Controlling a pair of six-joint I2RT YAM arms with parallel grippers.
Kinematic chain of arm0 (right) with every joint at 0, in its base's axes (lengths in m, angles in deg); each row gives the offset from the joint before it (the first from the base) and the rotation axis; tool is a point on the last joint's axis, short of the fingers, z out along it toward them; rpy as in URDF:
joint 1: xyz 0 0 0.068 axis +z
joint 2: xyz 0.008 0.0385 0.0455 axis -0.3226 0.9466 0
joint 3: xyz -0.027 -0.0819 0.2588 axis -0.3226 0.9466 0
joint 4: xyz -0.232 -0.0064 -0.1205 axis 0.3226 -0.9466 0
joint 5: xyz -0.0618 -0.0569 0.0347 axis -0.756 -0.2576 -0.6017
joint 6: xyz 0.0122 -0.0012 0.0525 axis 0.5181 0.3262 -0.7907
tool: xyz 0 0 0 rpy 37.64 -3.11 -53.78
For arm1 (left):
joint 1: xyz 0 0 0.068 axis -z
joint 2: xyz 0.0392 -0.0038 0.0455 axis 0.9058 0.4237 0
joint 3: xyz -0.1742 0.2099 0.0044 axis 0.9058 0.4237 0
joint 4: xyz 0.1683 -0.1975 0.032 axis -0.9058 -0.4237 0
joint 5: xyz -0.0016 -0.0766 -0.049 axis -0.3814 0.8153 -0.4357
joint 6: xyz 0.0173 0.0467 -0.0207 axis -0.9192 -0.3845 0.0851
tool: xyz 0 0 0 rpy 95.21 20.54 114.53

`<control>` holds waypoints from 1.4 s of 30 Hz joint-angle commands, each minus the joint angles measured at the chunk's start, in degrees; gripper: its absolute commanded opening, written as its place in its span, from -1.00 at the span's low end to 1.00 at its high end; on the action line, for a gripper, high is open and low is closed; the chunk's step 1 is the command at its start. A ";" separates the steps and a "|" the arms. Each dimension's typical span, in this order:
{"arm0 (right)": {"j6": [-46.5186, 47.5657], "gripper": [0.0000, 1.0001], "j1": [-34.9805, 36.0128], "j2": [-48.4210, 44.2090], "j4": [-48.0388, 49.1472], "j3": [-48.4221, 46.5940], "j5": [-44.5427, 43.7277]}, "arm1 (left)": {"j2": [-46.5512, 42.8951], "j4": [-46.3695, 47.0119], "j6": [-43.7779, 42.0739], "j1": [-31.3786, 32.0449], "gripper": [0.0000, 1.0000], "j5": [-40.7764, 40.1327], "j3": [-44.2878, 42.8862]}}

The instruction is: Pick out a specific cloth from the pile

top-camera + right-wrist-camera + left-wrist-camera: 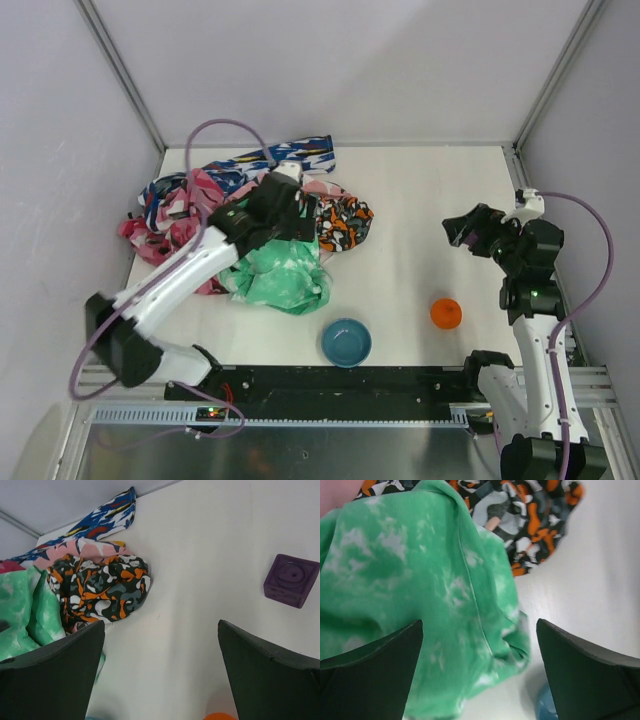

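The mint-green cloth's fold (472, 577) is under the robot's open fingers, next to the orange-black-white cloth (345, 222), so the left gripper should go on lowering until it closes on both.
The pile (250, 215) lies at the left of the table. It holds a mint-green mottled cloth (278, 275), an orange-black-white patterned cloth (345, 222), a pink floral cloth (160, 235) and a blue-white-red patterned cloth (290, 155). Only a small bit of a plain mustard-orange cloth shows, by the pink cloth; the rest is hidden. My left gripper (285, 225) hovers open and empty over the mint-green cloth (410, 570), its jaws wide apart (479, 630). My right gripper (465, 228) is open and empty at the right, well away from the pile (161, 625).
A blue bowl (346, 342) sits near the front edge, just right of the green cloth. An orange round object (446, 313) lies front right. A purple cube (291, 580) sits on the table near the right gripper. Walls enclose the table at back and sides.
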 commanded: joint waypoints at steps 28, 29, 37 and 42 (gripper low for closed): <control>3.29 0.99 0.46 0.60 3.01 0.89 2.81 | 54.23 -6.14 -2.84 -4.78 -0.56 1.00 -15.55; 3.31 0.99 0.41 0.27 2.98 0.92 2.52 | 53.56 -6.63 -2.56 -5.38 -0.77 -0.11 -16.21; 3.57 0.99 0.37 -1.51 2.95 1.09 2.13 | 35.83 -8.24 -1.80 -13.01 -0.99 -8.90 -28.28; 3.62 0.99 0.37 -1.39 3.19 1.08 2.32 | 26.27 -8.25 -2.01 -20.37 -0.98 -11.23 -37.93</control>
